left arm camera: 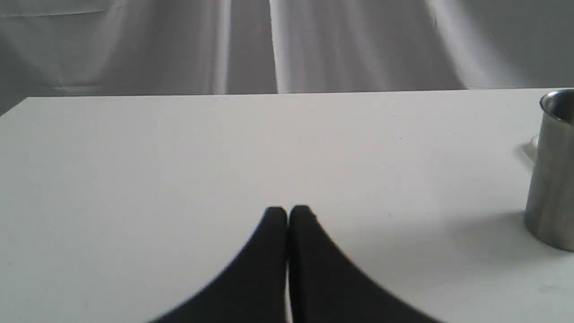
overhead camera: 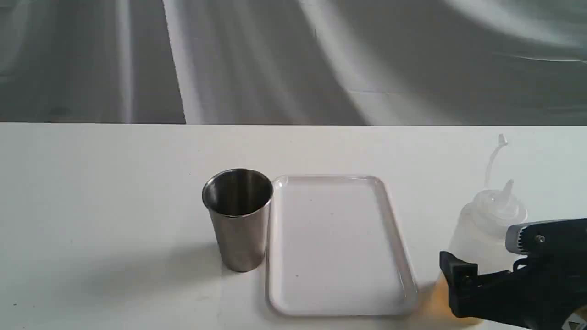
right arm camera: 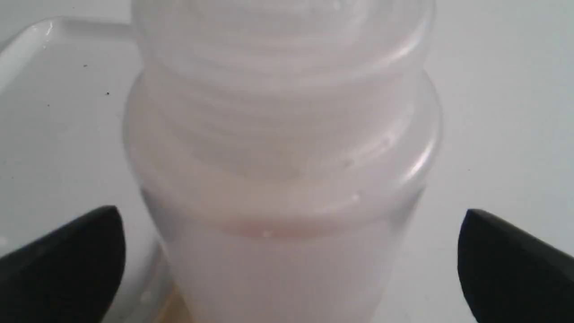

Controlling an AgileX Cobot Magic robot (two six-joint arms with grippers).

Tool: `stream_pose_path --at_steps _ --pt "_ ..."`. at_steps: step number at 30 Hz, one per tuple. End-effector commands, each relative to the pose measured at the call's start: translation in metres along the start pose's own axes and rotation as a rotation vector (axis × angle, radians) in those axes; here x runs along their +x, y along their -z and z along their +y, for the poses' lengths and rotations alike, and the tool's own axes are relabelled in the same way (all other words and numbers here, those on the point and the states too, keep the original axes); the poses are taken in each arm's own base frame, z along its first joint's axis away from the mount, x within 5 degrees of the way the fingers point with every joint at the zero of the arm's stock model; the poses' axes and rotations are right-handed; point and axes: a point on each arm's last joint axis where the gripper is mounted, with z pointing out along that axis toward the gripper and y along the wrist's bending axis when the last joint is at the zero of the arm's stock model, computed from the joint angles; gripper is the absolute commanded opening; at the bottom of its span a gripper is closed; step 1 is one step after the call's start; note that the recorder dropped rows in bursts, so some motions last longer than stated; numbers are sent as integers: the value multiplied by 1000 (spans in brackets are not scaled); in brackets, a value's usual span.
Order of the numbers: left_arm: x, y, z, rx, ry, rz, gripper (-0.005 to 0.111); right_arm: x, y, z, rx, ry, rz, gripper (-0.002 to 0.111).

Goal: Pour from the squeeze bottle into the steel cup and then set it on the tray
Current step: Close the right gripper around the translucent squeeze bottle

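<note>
I expect the amber liquid (overhead camera: 438, 305) to come out in drops when I tilt the squeeze bottle over the steel cup, because the thin nozzle (overhead camera: 506, 190) is uncapped.
The squeeze bottle (overhead camera: 481, 229) stands upright on the table to the right of the tray (overhead camera: 337, 243), its cap strap sticking up and amber liquid low inside. My right gripper (right arm camera: 291, 224) is open just short of the bottle's body (right arm camera: 282, 157). Its black fingers (right arm camera: 80, 251) stand apart with a gap to the plastic. The steel cup (overhead camera: 237, 215) stands upright against the tray's left edge. My left gripper (left arm camera: 287, 211) is shut with nothing in it, low over bare table, well left of the cup (left arm camera: 549, 179). It does not show in the exterior view.
The white table (overhead camera: 91, 183) ends at a far edge before a grey draped cloth (overhead camera: 275, 59). The right arm's black body (overhead camera: 527, 284) comes in from the bottom right corner.
</note>
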Motion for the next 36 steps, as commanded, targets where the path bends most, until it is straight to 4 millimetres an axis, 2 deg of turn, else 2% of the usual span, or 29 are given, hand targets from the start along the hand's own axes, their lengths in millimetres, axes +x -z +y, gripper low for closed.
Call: stream_pose_path --at_steps 1,10,36 --pt "1 0 0 8 4 -6 0 -2 -3 2 -8 -4 -38 105" --pt "1 0 0 8 1 -6 0 -2 -10 5 -27 11 -138 105" --pt "1 0 0 8 2 -6 0 33 -30 5 -8 31 -74 105"
